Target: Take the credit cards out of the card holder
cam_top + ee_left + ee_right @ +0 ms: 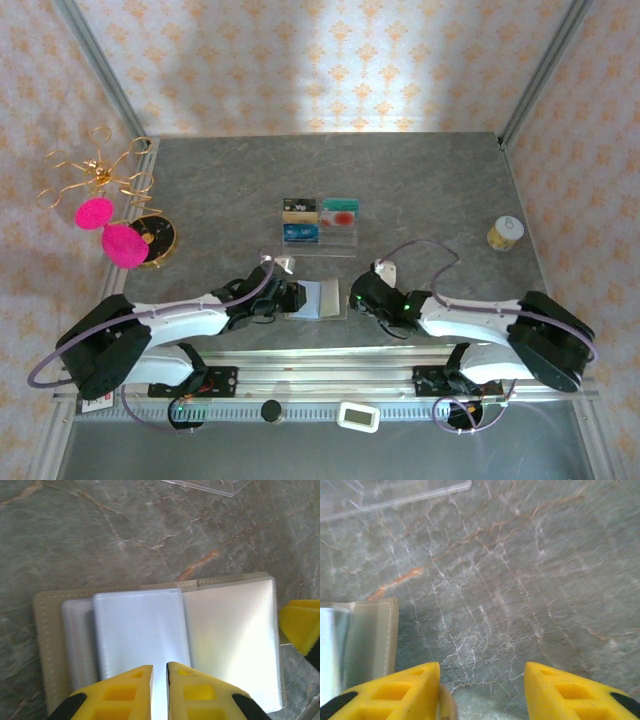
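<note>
The robot's left gripper should move away while its right gripper folds the pale top sleeve point(141, 630) onto the holder's other half point(231, 637), because that sleeve looks empty and covers the sleeves beneath.
The card holder point(322, 298) lies open on the grey stone table between both arms, olive-grey skin point(47, 645) down and pale sleeves point(140, 630) up. My left gripper point(160, 667) sits at the near edge of the top sleeve. Its yellow jaws are nearly together, with the pale sleeve in the thin slit. My right gripper point(482, 667) stands open over bare table just right of the holder's edge point(375, 635). One of its fingertips point(300, 625) is by the holder's right side. A blue credit card point(300, 232) and a pale, red-blotched one point(341, 216) stand in the clear tray.
The clear acrylic tray point(345, 243) stands just behind the holder. A gold wire stand with pink puffs point(100, 215) is at the far left, and a small white-lidded jar point(505, 233) at the right. A white device point(358, 415) lies on the near rail.
</note>
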`<action>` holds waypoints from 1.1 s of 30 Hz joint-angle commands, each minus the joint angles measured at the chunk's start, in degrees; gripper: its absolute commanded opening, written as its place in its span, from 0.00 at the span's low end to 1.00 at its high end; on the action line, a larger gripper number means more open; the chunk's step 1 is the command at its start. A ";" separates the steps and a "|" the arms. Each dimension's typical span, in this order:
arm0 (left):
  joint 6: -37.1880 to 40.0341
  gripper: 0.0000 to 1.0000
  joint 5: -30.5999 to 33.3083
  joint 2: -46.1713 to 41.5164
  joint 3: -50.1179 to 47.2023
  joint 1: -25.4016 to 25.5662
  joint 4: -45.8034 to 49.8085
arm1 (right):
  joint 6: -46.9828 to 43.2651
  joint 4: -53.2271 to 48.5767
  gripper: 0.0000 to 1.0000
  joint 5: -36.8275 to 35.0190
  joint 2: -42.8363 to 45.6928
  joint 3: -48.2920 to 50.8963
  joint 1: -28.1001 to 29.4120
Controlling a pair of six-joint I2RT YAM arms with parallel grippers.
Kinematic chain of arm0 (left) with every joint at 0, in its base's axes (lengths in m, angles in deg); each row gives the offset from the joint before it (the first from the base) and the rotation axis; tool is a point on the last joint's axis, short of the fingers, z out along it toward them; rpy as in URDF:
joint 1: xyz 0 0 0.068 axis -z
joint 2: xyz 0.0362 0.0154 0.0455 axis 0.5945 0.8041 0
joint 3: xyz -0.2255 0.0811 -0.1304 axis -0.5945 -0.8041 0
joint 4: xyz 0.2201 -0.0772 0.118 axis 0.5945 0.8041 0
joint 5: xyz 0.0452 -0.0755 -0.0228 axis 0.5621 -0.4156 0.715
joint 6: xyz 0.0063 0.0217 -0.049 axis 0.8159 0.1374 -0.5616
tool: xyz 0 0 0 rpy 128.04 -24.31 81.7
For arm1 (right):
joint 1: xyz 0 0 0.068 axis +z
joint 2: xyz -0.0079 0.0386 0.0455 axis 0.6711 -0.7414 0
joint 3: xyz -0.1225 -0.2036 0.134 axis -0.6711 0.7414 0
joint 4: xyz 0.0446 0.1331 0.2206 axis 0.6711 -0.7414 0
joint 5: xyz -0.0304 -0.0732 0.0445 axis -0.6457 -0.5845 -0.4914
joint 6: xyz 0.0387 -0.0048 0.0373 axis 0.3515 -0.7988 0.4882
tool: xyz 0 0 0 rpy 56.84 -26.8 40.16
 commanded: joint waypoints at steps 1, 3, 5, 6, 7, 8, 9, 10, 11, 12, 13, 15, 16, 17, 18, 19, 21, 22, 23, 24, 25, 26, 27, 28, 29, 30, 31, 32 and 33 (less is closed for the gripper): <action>1.41 0.15 -1.47 1.97 2.85 0.74 -3.01 | -1.09 -5.27 0.47 -5.47 6.56 0.16 -0.44; 1.57 0.15 -1.06 2.60 3.57 0.71 -2.14 | -3.33 -5.92 0.46 -5.06 10.22 -0.33 -0.44; 1.51 0.15 0.17 1.45 3.55 0.68 -0.96 | -7.06 -4.61 0.40 -2.65 13.47 -1.13 -0.44; 1.42 0.16 1.29 0.47 3.30 0.70 -0.37 | -9.96 -2.15 0.38 1.38 14.61 -1.53 -0.46; 1.33 0.17 2.81 -0.91 2.84 0.60 0.38 | -11.52 -0.60 0.37 4.48 14.83 -2.15 -0.44; 1.26 0.19 4.19 -2.64 2.31 0.53 1.13 | -11.88 -0.33 0.37 5.93 14.32 -3.36 -0.45; 1.24 0.20 5.38 -3.99 1.91 0.29 1.93 | -12.28 0.01 0.37 6.93 13.37 -4.27 -0.45; 1.15 0.22 6.57 -5.87 1.42 -0.13 3.00 | -13.31 1.45 0.37 9.60 11.88 -5.03 -0.45; 1.07 0.25 7.64 -7.61 0.90 -0.66 4.10 | -14.21 2.79 0.37 12.50 10.01 -5.98 -0.40; 1.06 0.25 8.07 -9.19 0.39 -1.31 4.88 | -14.35 3.77 0.37 14.16 8.24 -6.79 -0.13; 1.06 0.25 8.13 -10.94 -0.24 -2.02 5.51 | -14.43 4.69 0.37 14.60 7.00 -7.34 0.16; 0.89 0.27 8.54 -13.94 -1.08 -3.13 7.01 | -14.92 6.44 0.37 15.19 5.04 -8.10 1.01; 0.84 0.29 8.93 -15.41 -1.45 -3.42 7.77 | -15.34 7.06 0.37 15.08 4.18 -8.51 1.35; 0.73 0.32 9.66 -16.59 -1.79 -3.58 8.58 | -15.95 7.49 0.37 15.45 3.80 -8.93 1.78; 0.56 0.35 10.23 -17.76 -2.05 -3.69 9.22 | -16.17 6.98 0.37 15.07 2.50 -9.73 2.15; 0.45 0.37 11.07 -18.93 -2.25 -3.79 10.00 | -16.71 6.08 0.38 14.26 1.57 -10.79 2.85; 0.44 0.45 13.37 -21.11 -2.09 -4.05 12.39 | -18.07 3.85 0.44 13.76 -0.53 -13.82 4.49; 0.53 0.51 14.74 -22.47 -2.08 -4.09 13.62 | -18.64 2.45 0.47 13.01 -2.02 -15.67 5.63; 0.53 0.57 16.06 -23.89 -2.21 -4.14 14.39 | -18.98 1.50 0.49 11.83 -3.52 -17.30 6.76; 0.41 0.61 17.09 -25.14 -2.55 -4.15 14.81 | -18.88 0.76 0.50 10.89 -4.92 -18.47 7.44; 0.15 0.65 17.93 -26.57 -2.90 -4.18 15.10 | -18.20 -0.23 0.52 10.18 -7.04 -19.80 7.64; -0.30 0.68 18.58 -28.03 -3.27 -4.16 15.28 | -17.58 -1.29 0.56 9.64 -9.33 -20.95 7.57; -0.66 0.70 18.74 -29.10 -3.54 -4.18 15.40 | -16.77 -2.23 0.58 8.72 -11.27 -21.76 7.72; -0.99 0.72 18.77 -30.10 -3.89 -4.28 15.46 | -15.76 -2.87 0.59 8.01 -13.41 -22.53 7.69; -1.05 0.75 18.56 -30.90 -4.12 -4.22 15.51 | -14.98 -2.88 0.60 7.90 -15.19 -22.73 7.73; -1.05 0.75 18.38 -31.54 -4.38 -4.24 15.75 | -14.13 -2.84 0.62 7.33 -16.65 -22.88 7.72; -1.13 0.76 18.33 -32.14 -4.53 -4.24 16.39 | -13.18 -3.37 0.63 6.43 -18.30 -23.18 7.73; -1.14 0.76 18.38 -32.58 -4.54 -4.24 16.88 | -12.28 -3.98 0.64 5.76 -19.68 -23.60 7.72; -1.05 0.76 18.43 -33.18 -4.67 -4.24 17.36 | -11.40 -4.45 0.66 5.13 -20.96 -23.83 7.73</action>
